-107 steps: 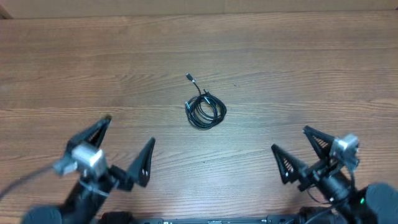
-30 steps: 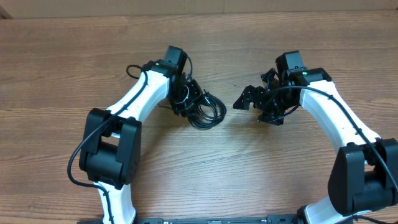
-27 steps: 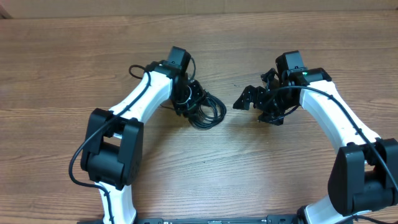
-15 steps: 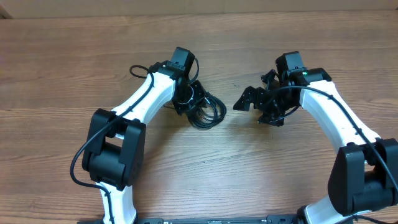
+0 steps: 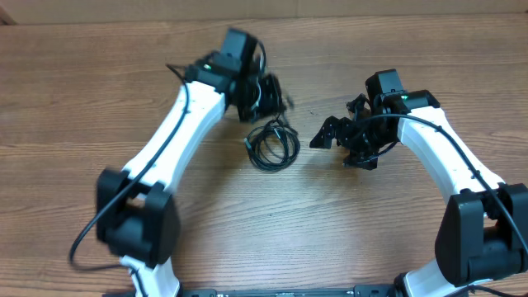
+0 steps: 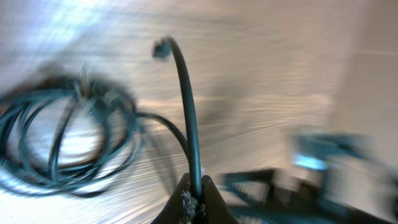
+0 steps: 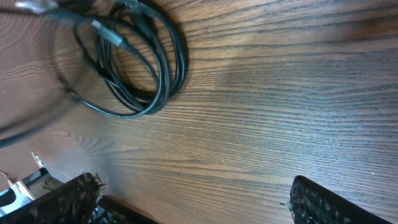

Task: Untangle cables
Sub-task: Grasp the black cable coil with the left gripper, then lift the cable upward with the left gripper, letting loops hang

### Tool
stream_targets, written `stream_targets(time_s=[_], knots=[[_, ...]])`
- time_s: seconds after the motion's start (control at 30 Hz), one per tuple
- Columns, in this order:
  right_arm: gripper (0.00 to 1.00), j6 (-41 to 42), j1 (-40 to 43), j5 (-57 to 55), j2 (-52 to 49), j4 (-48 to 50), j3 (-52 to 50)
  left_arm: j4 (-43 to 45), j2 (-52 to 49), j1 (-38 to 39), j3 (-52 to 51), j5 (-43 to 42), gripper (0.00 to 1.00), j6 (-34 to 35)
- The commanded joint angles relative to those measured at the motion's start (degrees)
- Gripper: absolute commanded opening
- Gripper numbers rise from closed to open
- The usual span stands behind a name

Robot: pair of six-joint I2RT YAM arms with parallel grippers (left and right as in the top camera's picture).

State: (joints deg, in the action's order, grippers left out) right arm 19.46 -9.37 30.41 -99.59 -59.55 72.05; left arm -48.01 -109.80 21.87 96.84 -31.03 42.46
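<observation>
The coil's loops are in a bunch on the wood, so the robot's left gripper should raise the strand of cable high until the loops hang, before the right gripper takes them.
A black cable lies in a loose coil on the wooden table. One end of it rises from the coil to my left gripper, which is lifted above the table's far side and shut on that strand. In the left wrist view the strand stands straight up from the pinched fingertips, its plug at the top and the coil at the left. My right gripper hovers open just right of the coil. Its wrist view shows the coil ahead and bare wood between its fingers.
The table's far edge runs along the top of the overhead view. Both arms' white links reach in from the near side, left and right.
My left gripper closed on the cable's end at the coil and rose toward the far side, drawing a strand out. The right arm moved down and toward the coil.
</observation>
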Motion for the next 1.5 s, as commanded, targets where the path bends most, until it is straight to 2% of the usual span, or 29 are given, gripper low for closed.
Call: stream_targets(time_s=[0.0, 0.13, 0.3, 0.4, 0.5, 0.6, 0.67, 0.7, 0.77, 0.83, 0.93, 1.0, 1.07, 1.13, 1.2, 1.27, 1.47], knots=[[0.97, 0.07, 0.09, -0.33, 0.07, 0.11, 1.03, 0.61, 9.4, 1.22, 5.62, 2.8, 0.04, 1.49], [0.97, 0.04, 0.09, -0.35, 0.07, -0.33, 1.03, 3.85, 13.75, 1.2, 5.66, 2.51, 0.04, 1.49], [0.97, 0.04, 0.09, -0.35, 0.07, -0.87, 1.03, 12.17, 18.16, 1.18, 5.66, -4.0, 0.04, 3.23], [0.97, 0.04, 0.09, -0.37, 0.07, -1.46, 1.03, 17.57, 20.72, 0.87, 5.66, -3.89, 0.04, 7.52], [0.97, 0.02, 0.09, -0.37, 0.07, -1.64, 1.03, 19.56, 21.88, 0.85, 5.66, -1.77, 0.04, 6.38], [0.97, 0.04, 0.09, -0.37, 0.07, -1.6, 1.03, 14.51, 21.97, 1.03, 5.64, 8.13, 0.04, 3.8], [0.96, 0.04, 0.09, -0.37, 0.07, -1.6, 1.03, 6.36, 21.53, 1.53, 5.64, 20.11, 0.04, 3.91], [0.97, 0.04, 0.09, -0.37, 0.07, -1.6, 1.03, -1.42, 20.59, 2.29, 5.64, 30.05, 0.04, 4.66], [0.97, 0.04, 0.09, -0.37, 0.07, -1.55, 1.03, -8.0, 19.1, 2.86, 5.62, 35.15, 0.04, 6.54], [0.96, 0.04, 0.09, -0.35, 0.07, -1.18, 1.03, -11.06, 17.57, 2.91, 5.62, 33.18, 0.04, 7.52], [0.97, 0.07, 0.09, -0.35, 0.07, -0.74, 1.03, -7.8, 17.14, 2.49, 5.66, 21.33, 0.04, 7.5], [0.97, 0.07, 0.09, -0.35, 0.07, -0.87, 1.03, -1.36, 17.77, 1.68, 5.9, 10.23, 0.04, 7.5], [0.96, 0.04, 0.09, -0.35, 0.07, -1.38, 1.03, 8.66, 18.56, 0.61, 6.45, -2.25, 0.04, 7.82], [0.97, 0.02, 0.09, -0.39, 0.07, -2.14, 1.03, 18.82, 19.43, -0.33, 7.23, -10.01, 0.04, 11.3], [0.97, -0.22, 0.09, -0.39, 0.07, -2.82, 1.03, 26.29, 20.59, -1.01, 8.92, -11.1, 0.04, 13.68], [0.97, -0.83, 0.09, -0.42, 0.07, -3.15, 1.03, 29.9, 21.57, -1.36, 11.26, -8.46, 0.04, 11.5], [0.98, -1.9, 0.09, -0.46, 0.07, -2.86, 1.03, 30.69, 22.99, -1.4, 19.78, 2.19, 0.04, 10.29]])
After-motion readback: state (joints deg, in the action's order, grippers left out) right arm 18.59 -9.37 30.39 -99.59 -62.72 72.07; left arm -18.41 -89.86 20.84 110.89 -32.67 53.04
